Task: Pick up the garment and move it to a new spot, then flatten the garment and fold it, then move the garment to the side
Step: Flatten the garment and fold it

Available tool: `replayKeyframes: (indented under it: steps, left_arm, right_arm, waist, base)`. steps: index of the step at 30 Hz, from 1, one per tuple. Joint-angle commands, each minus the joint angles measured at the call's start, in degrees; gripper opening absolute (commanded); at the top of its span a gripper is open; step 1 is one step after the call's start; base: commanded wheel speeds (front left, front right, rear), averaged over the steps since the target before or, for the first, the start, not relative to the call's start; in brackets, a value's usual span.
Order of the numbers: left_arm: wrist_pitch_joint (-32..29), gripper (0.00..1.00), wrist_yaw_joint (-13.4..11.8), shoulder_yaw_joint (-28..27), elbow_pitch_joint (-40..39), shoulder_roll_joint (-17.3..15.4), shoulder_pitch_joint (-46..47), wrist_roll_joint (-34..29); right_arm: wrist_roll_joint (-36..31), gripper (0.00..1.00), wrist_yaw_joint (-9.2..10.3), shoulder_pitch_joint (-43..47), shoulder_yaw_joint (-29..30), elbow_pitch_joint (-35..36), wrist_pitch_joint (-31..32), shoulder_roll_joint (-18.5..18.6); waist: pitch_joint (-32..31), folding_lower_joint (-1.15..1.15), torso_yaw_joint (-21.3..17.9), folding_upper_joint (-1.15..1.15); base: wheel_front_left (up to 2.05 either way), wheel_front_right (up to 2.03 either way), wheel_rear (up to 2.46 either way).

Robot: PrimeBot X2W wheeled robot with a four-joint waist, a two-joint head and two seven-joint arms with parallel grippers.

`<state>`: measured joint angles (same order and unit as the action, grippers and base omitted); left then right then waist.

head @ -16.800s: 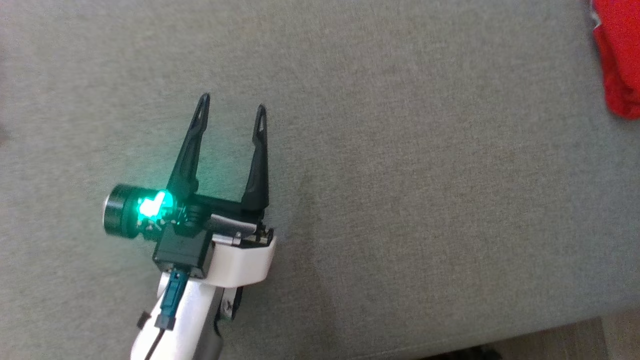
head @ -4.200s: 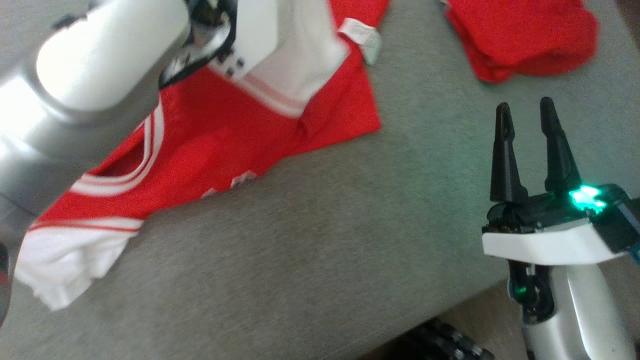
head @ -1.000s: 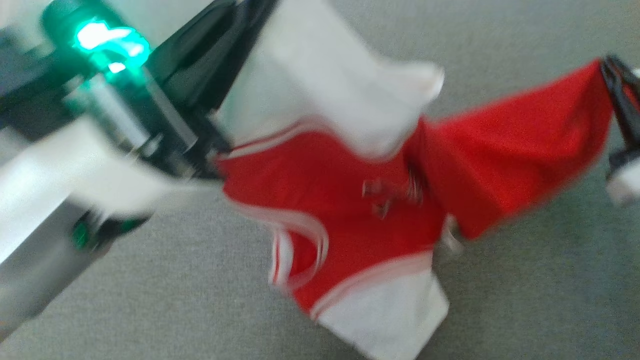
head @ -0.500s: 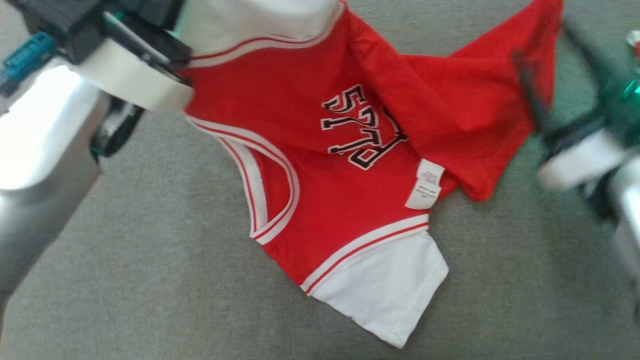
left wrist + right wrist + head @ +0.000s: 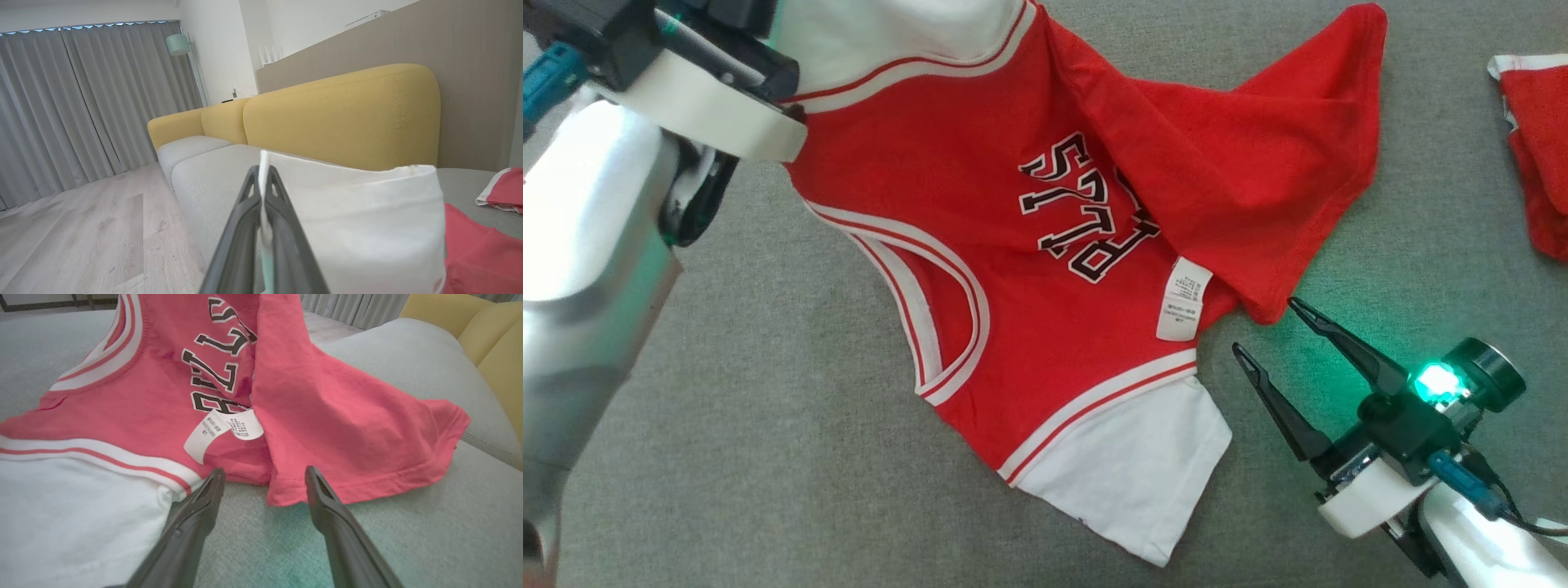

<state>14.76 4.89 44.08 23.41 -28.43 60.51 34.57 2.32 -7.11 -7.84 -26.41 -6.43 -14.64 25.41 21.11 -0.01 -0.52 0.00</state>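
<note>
My gripper will open out the folded red hem and show more black print when it lifts the hem's corner, because the black letters go out of sight under the hem.
The garment is a red jersey with white sleeves, white trim and black letters, spread crumpled across the grey cushion. Its red hem is folded over the lettering, and a white label shows. My left gripper is shut on a white sleeve, holding that corner up at the head view's top left. My right gripper stands open at the lower right, just off the folded red hem and touching nothing. In the right wrist view its fingers flank the hem's corner.
Another red cloth lies at the cushion's right edge. A yellow sofa back runs behind the grey seat, with wooden floor and grey curtains beyond. Bare cushion lies in front of the garment.
My right gripper has let go of the red hem, opened wide and drawn back to the lower right. The hem has dropped onto the cushion. The left gripper still holds the sleeve.
</note>
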Motion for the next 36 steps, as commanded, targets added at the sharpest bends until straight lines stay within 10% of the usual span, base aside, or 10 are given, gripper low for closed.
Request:
replayKeyframes:
  steps: [1,14,21,23,36]
  left_arm:
    - [0.2,0.0,0.4,-3.2,-1.0,-1.7,1.5,-0.8]
    - [0.2,0.0,2.5,-3.5,-2.6,1.2,1.2,-2.3]
    - [0.2,0.0,2.6,-3.8,-3.6,1.3,0.8,-1.9]
    - [0.2,0.0,2.6,-3.8,-3.9,1.1,0.7,-1.7]
    - [0.2,0.0,2.6,-6.3,-6.6,-0.2,-0.3,-3.1]
  right_arm:
    - [-1.0,1.0,-0.37,-0.1,0.0,0.6,-0.4,0.0]
    - [-4.3,0.84,-0.37,-2.6,0.2,-7.0,-0.4,-1.3]
    - [-4.5,0.31,-0.37,-2.9,1.3,-8.7,-0.4,-2.2]
    - [-4.8,0.0,-0.37,-3.0,2.2,-9.0,-0.4,-2.6]
    - [-7.3,0.0,-0.37,-2.7,12.5,-1.9,-0.4,-4.1]
  waist:
    - [0.0,0.01,0.1,0.0]
    - [0.3,0.01,1.9,0.0]
    - [0.6,0.01,2.4,0.0]
    - [0.8,0.01,2.4,0.0]
    - [-1.0,0.01,0.9,0.0]
  base:
    - [0.0,0.0,0.0]
    - [0.0,0.0,0.0]
    - [0.0,0.0,0.0]
    - [0.0,0.0,0.0]
    - [0.0,0.0,0.0]
